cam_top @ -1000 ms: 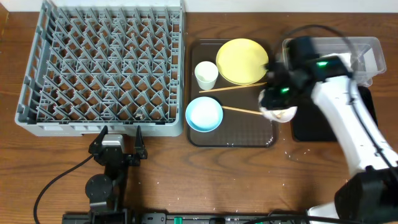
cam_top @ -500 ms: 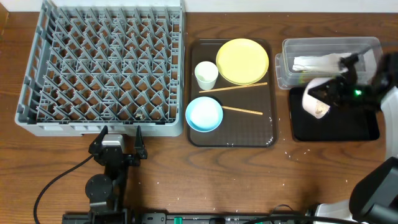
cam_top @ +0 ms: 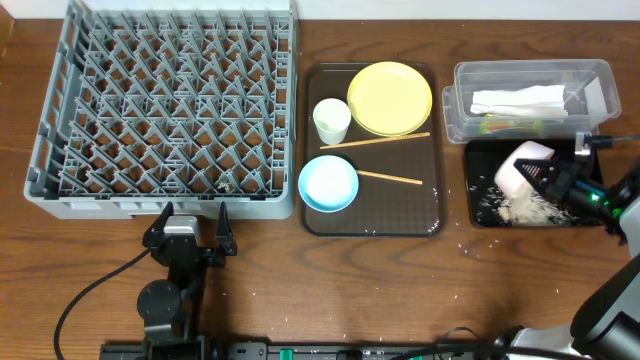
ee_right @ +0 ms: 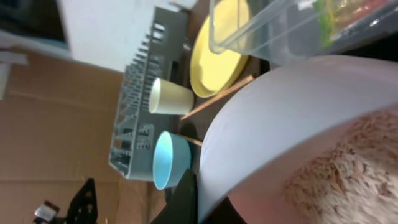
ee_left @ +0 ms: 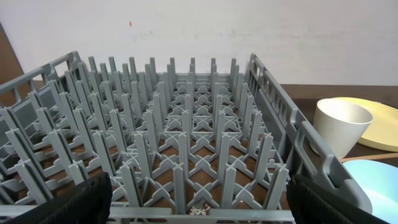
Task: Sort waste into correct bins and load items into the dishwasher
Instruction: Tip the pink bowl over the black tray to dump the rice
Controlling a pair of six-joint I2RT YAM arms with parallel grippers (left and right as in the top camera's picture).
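The robot's right gripper should first raise the bowl clear of the heap, because rice lies against the white bowl's opening point(cam_top: 513, 193), and then set the bowl upright on the brown tray point(cam_top: 405, 206).
My right gripper point(cam_top: 553, 180) is shut on the rim of the white bowl point(cam_top: 524, 167) and holds it tipped on its side over the black tray point(cam_top: 480, 215). Whitish rice point(cam_top: 527, 207) lies in a heap on the tray below the bowl's mouth; the right wrist view shows the bowl point(ee_right: 292, 106) with rice point(ee_right: 348, 168) by it. The clear tub point(cam_top: 460, 75) holds the white napkin point(cam_top: 518, 99) and the yellow-green packet point(cam_top: 510, 124). The yellow plate point(cam_top: 390, 97), white cup point(cam_top: 332, 120), blue bowl point(cam_top: 328, 184) and chopsticks point(cam_top: 375, 140) lie on the brown tray. My left gripper point(cam_top: 188, 226) is open in front of the grey rack point(cam_top: 165, 105).
The brown serving tray point(cam_top: 400, 215) sits between rack and bins. A few loose rice grains point(cam_top: 470, 243) lie on the table near the black tray. The rack fills the left wrist view point(ee_left: 186, 143), with the cup point(ee_left: 341, 126) at its right.
My right gripper has carried the white bowl from the brown tray rightward over the black tray and tipped it. Rice now lies on the tray. The left arm has not moved.
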